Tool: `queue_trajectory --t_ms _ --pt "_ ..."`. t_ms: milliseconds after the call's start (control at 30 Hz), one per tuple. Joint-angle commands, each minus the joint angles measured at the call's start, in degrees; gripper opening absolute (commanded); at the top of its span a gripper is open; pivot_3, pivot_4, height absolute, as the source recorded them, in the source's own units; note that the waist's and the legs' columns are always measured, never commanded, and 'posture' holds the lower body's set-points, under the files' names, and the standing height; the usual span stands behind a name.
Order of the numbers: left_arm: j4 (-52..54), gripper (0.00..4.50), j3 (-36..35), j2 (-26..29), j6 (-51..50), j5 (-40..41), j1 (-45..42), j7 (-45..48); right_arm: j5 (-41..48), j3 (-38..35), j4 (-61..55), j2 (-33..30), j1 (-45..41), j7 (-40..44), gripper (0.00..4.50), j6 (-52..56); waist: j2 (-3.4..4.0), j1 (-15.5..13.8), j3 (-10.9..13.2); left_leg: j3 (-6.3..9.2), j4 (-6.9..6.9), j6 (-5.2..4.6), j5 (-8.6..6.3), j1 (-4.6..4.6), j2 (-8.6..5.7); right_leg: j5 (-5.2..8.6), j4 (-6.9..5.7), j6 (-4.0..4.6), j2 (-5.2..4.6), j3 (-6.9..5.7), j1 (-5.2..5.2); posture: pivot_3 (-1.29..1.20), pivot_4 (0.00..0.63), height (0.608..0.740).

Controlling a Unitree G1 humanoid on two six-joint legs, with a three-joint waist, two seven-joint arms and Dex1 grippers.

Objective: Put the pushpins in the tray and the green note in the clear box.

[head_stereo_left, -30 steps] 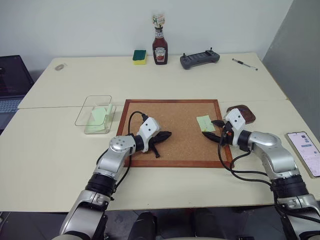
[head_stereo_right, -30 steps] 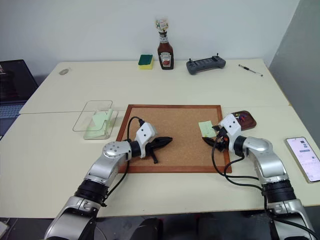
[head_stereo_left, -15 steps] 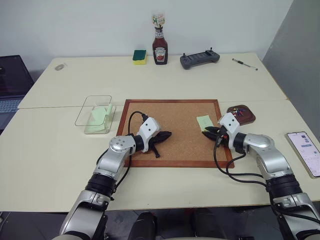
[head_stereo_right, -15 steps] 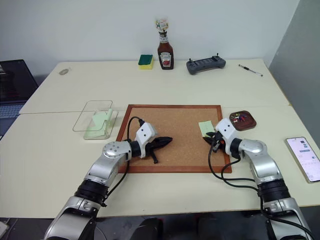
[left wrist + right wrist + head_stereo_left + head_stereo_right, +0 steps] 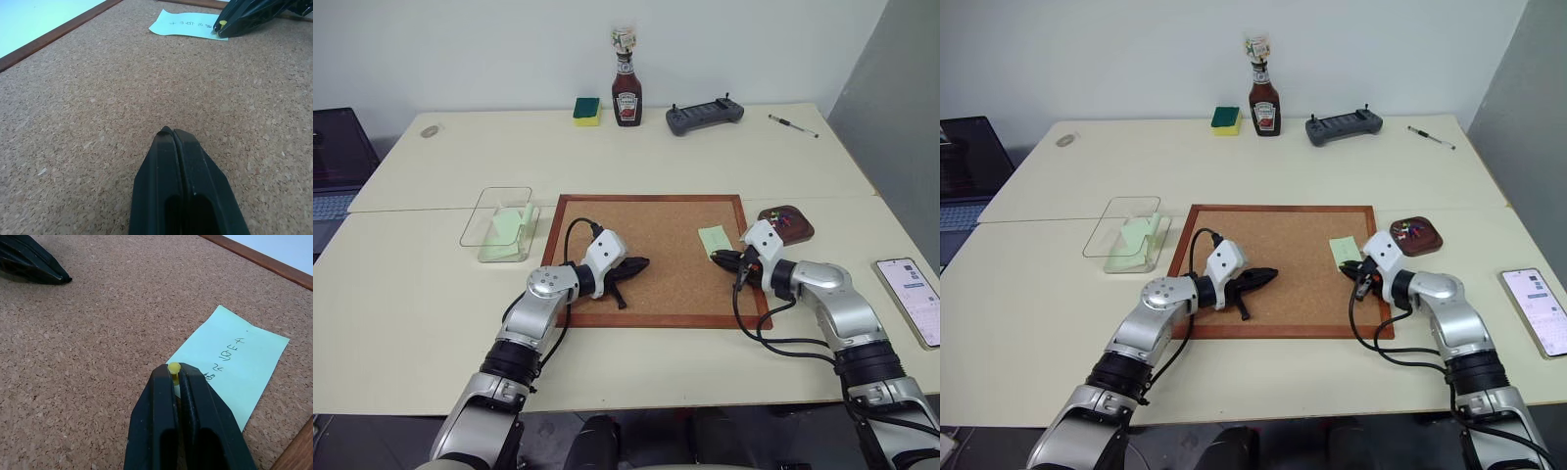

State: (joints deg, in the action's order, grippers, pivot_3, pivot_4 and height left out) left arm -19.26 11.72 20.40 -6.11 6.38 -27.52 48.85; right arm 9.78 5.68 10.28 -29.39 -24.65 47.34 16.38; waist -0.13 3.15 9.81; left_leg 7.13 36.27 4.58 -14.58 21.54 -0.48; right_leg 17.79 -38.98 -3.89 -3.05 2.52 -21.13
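Note:
The yellow pushpin (image 5: 174, 367) in my right gripper goes through the green note's edge, so next I lift both and take hold of the note (image 5: 713, 237) with my left gripper.
The green note (image 5: 714, 239) lies on the cork board (image 5: 656, 294) near its right edge, with handwriting on it. A yellow pushpin (image 5: 173, 367) stands at the note's near edge, and my right gripper (image 5: 174, 374) is shut on its head. Several coloured pushpins (image 5: 785, 217) lie in the brown tray (image 5: 800, 233), just right of the board. The clear box (image 5: 497, 201) sits left of the board with pale green slips (image 5: 509, 227) inside. Over the board's left part my left gripper (image 5: 172, 133) is shut with nothing in it.
At the table's far edge stand a ketchup bottle (image 5: 626, 93), a green-and-yellow sponge (image 5: 586, 111), a black controller (image 5: 704, 116) and a pen (image 5: 792, 124). A phone (image 5: 911, 294) lies at the right edge, and a laptop (image 5: 333, 166) sits at the far left.
My right gripper's fingers were apart beside the note and have closed on the yellow pushpin; its wrist shifted a little leftwards, uncovering the tray. The left arm has kept still.

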Motion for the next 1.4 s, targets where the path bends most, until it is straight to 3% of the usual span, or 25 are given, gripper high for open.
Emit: queue_trajectory --t_ms 33,500,833,1133,1400 --pt "-3.3 0.29 0.0 -0.3 -4.0 -1.2 1.8 -1.8 1.8 -2.6 -6.3 -0.8 -1.5 0.3 0.0 -1.1 0.0 0.0 0.0 0.0 0.0 0.0 0.0 0.0 0.0 0.0 0.0 0.0 0.0 0.0 -0.01 0.0 0.15 0.74" --pt "-3.3 2.72 -4.8 -2.8 -2.6 0.5 -0.6 -6.1 1.5 -2.6 -9.6 -0.7 -2.3 0.1 0.0 -1.4 -0.01 -0.4 0.0 0.03 0.0 0.01 0.0 -0.02 -0.01 -0.01 0.0 -0.02 0.0 -0.02 0.03 0.0 0.15 0.74" --pt "14.5 4.35 -9.4 -5.2 -20.1 11.3 -1.4 -7.6 -0.8 -1.2 -10.4 -0.9 -3.1 0.2 0.0 -6.1 -0.21 -0.3 0.1 0.12 0.0 0.01 0.0 0.38 0.0 -0.01 0.02 -0.01 0.0 -0.1 -0.31 0.0 0.15 0.74" --pt "26.0 4.43 -17.3 -9.3 -40.2 25.1 -4.3 -16.3 -4.3 0.0 -11.5 0.1 -3.1 -2.0 0.0 -15.2 -0.44 -0.3 0.3 0.11 -0.04 0.01 0.0 0.39 0.0 -0.01 0.1 0.0 -0.01 -0.09 -0.3 0.0 0.15 0.74" --pt "23.3 4.43 -23.4 -16.6 -50.8 35.4 -10.3 -25.0 -8.6 3.5 -14.0 0.2 -4.0 -1.3 0.0 -22.6 -0.63 -0.4 0.4 0.1 -0.02 0.09 0.05 0.38 -0.01 -0.01 0.11 0.0 -0.02 -0.1 -0.29 0.0 0.15 0.74"
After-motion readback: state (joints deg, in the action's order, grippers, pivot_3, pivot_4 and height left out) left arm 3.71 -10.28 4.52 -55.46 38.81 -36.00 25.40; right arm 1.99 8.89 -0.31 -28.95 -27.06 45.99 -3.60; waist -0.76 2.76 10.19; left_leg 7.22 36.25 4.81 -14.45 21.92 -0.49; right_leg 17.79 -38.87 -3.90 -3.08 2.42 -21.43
